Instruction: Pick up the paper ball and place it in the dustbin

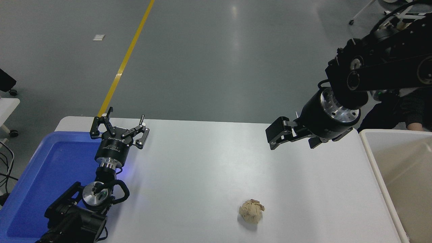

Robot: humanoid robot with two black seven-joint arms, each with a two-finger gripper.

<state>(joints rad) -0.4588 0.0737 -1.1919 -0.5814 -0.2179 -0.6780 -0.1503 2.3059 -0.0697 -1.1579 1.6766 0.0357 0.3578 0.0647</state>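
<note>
I am going to lift the paper ball (251, 211). Tight creases (253, 207) press it into a rounded lump, so it will stay bunched together.
The paper ball (251, 211), a crumpled tan wad, lies on the white table (209, 162) near its front edge, right of centre. My right gripper (287, 135) hangs above the table's far right part, well behind and to the right of the ball, open with nothing in it. The dustbin (368, 138), cream-white with a thick rim, stands at the table's right end, just right of that gripper. My left gripper (118, 130) is parked at the lower left, open and empty, by the far edge of the blue tray.
A shallow blue tray (37, 175) fills the table's left end under the left arm. A person's hand (415, 126) and dark sleeve show beyond the dustbin at the right edge. Grey floor with a yellow line (126, 57) lies behind the table.
</note>
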